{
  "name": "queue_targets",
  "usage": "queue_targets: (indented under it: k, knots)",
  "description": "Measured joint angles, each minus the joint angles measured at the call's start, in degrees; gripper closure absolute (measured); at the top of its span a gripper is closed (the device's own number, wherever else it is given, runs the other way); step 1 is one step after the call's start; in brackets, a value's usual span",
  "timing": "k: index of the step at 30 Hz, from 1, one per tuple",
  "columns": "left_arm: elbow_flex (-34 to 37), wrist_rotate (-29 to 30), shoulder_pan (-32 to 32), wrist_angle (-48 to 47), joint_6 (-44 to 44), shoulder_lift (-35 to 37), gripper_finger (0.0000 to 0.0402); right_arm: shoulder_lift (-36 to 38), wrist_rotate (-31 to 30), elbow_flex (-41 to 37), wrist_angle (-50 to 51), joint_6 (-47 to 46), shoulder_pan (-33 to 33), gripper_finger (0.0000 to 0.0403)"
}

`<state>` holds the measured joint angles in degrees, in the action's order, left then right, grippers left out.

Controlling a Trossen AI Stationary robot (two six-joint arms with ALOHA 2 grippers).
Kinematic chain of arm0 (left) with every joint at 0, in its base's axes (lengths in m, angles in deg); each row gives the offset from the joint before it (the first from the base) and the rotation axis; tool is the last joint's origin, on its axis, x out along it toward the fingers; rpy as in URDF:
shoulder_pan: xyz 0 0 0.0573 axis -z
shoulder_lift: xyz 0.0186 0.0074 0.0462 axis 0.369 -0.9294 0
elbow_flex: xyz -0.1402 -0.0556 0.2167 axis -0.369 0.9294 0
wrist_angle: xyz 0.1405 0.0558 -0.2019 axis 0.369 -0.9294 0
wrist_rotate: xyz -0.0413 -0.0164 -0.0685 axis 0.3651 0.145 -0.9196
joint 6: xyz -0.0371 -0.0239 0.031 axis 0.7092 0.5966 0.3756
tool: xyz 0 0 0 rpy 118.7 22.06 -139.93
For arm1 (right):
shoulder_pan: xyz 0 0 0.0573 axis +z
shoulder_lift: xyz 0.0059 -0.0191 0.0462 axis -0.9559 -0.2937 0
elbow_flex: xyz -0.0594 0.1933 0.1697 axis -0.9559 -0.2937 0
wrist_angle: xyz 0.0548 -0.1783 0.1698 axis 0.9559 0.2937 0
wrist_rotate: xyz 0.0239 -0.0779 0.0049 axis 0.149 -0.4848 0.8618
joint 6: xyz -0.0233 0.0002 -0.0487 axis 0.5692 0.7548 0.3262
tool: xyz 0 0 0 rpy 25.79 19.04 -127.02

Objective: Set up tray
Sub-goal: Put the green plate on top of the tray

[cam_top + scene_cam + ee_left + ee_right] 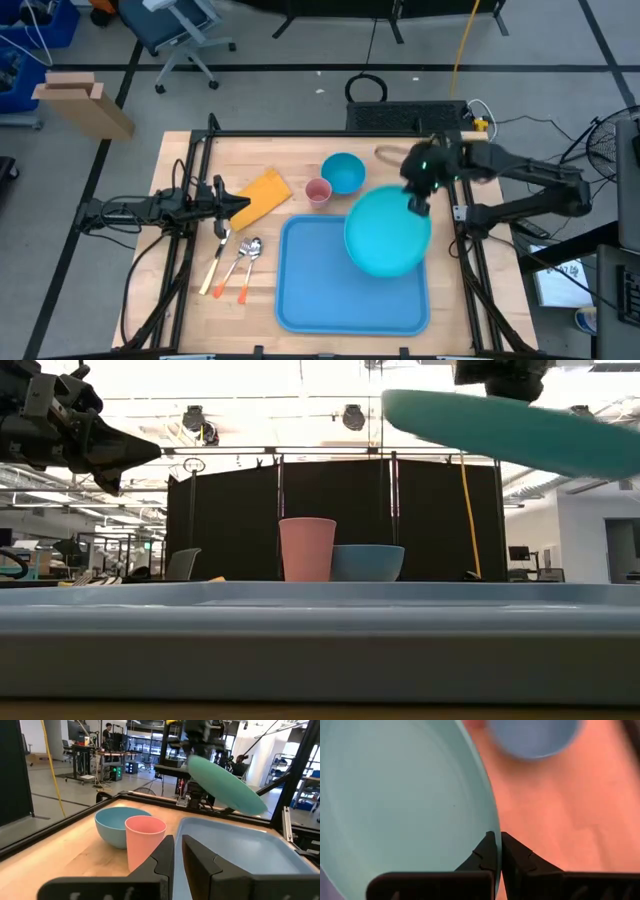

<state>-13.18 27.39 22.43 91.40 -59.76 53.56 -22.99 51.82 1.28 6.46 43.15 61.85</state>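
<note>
The turquoise plate (383, 239) is face up above the empty blue tray. My right gripper carries on lowering it by the plate's rim until its base touches the tray's bottom (383, 298).
The blue tray (300, 300) lies flat at the table's near middle; its rim fills the low view (320, 630). A round turquoise plate (388, 240) hangs tilted over the tray's far right part, held by my right gripper (418, 203), which is shut on it. The plate also shows in the low view (500, 430) and in the left wrist view (225, 782). My left gripper (240, 203) is slightly open and raised above the yellow napkin (262, 195), touching nothing. My right gripper pinches the plate's rim (491, 827) between its two fingers, at the plate's far right edge. It comes from above and from the table's right side. The plate is lifted clear above the tray and tilted.
A blue bowl (344, 172) and a pink cup (318, 192) stand on the wood just beyond the tray's far edge. A fork and spoons (235, 262) lie left of the tray. A dark frame (200, 150) borders the table.
</note>
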Motion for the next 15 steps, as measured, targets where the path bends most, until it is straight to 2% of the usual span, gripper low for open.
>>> queue_targets:
  k: [7, 15]
  knots:
    - [0.0, 0.0, 0.0, 0.0, 2.7, 0.0, 0.0364, -2.6, -2.3, -7.2, -2.5, -5.0, 11.9, 0.0403]
    - [0.0, 0.0, 0.0, 0.0, 3.1, 0.0, 0.0364, -10.9, -3.1, -10.8, -6.8, -8.1, 17.4, 0.0403]
